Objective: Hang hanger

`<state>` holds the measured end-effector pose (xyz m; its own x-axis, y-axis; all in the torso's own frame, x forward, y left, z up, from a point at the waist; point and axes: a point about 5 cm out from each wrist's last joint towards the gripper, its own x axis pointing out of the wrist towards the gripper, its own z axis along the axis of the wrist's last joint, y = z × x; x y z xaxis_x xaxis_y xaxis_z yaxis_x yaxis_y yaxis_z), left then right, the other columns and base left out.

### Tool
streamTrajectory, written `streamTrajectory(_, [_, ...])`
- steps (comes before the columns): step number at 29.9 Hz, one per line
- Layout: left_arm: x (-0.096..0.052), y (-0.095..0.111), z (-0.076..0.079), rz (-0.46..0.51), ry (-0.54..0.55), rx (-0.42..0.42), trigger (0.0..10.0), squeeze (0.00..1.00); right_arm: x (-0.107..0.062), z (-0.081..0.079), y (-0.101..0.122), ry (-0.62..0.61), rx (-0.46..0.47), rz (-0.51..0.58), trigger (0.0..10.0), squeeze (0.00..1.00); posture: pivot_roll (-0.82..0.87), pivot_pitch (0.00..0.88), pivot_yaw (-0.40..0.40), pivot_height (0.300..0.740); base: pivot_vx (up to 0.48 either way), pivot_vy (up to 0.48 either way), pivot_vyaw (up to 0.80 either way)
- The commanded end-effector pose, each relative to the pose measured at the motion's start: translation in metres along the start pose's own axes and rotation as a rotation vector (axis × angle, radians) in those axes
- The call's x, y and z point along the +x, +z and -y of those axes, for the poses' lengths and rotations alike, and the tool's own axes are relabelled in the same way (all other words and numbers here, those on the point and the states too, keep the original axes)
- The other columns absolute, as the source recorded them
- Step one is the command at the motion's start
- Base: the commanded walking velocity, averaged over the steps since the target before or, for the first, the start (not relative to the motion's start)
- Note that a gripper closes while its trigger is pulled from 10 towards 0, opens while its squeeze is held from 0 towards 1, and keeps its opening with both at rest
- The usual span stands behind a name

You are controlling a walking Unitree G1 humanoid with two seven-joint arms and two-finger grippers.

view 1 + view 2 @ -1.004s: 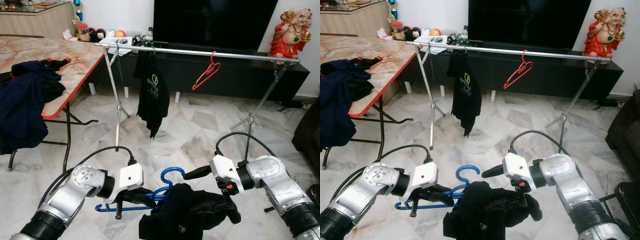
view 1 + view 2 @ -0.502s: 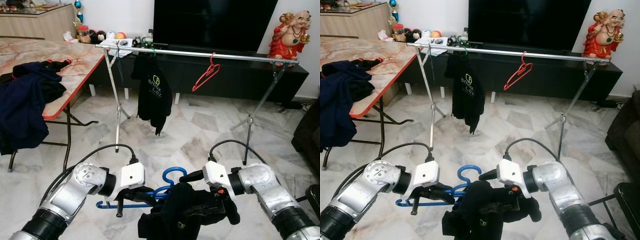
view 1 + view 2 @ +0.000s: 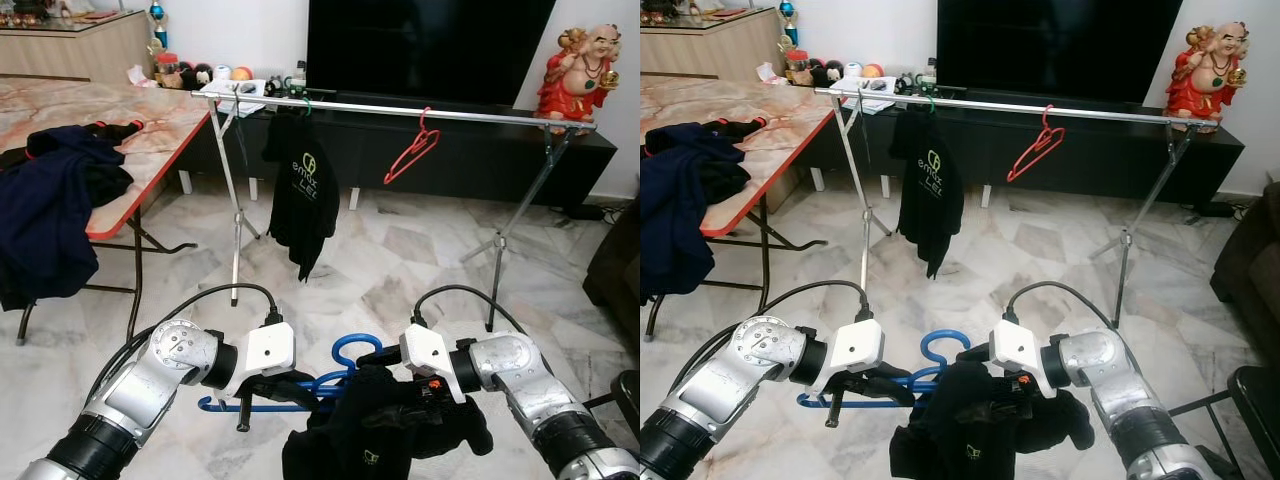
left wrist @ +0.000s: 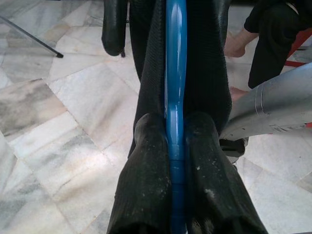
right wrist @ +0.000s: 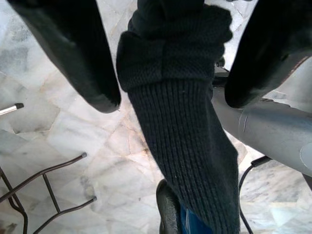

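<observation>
The blue hanger runs into the black garment (image 3: pixel 346 386), so the hanger's uncovered end (image 3: pixel 212 405) will stay sticking out when I carry both with my right gripper.
A blue plastic hanger (image 3: pixel 350 352) is held level above the marble floor, low in front of me. My left gripper (image 3: pixel 276 386) is shut on its bar; in the left wrist view its fingers (image 4: pixel 146 161) pinch the blue bar (image 4: pixel 175 73). A black knit garment (image 3: pixel 392 440) is draped over the hanger's other end. My right gripper (image 3: pixel 400 392) stands open against that garment, and a ribbed cuff (image 5: pixel 180 117) hangs between its spread fingers (image 5: pixel 78 53). A silver clothes rail (image 3: pixel 400 106) stands across the room ahead.
A red hanger (image 3: pixel 412 148) and a black shirt (image 3: pixel 305 190) hang on the rail. A red-edged table (image 3: pixel 160 130) with dark blue clothes (image 3: pixel 50 210) stands on the left. A black TV unit (image 3: pixel 470 150), a red statue (image 3: pixel 575 75) and a dark sofa (image 3: pixel 615 270) lie beyond.
My right gripper has moved left, closer to the hanger's hook and deeper into the black garment. The left gripper and hanger shifted slightly right.
</observation>
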<state>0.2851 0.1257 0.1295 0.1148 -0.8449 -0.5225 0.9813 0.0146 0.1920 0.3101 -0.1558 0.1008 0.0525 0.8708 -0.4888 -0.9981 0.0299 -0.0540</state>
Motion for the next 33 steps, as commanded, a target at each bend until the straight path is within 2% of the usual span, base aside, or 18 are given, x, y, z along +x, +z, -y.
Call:
streamTrajectory(1, [0.001,0.017,-0.005,0.033,-0.007,0.062,10.0,0.00,-0.002,0.004,0.004,-0.006,-0.015,0.001,0.0,0.00,0.05,0.000,-0.061,0.740,0.000,0.000,0.00])
streamTrajectory(33, [0.002,0.026,-0.017,0.035,0.018,0.094,10.0,0.00,0.003,0.005,-0.001,-0.005,-0.006,-0.045,0.0,0.00,0.06,0.016,-0.062,0.740,0.000,0.000,0.00])
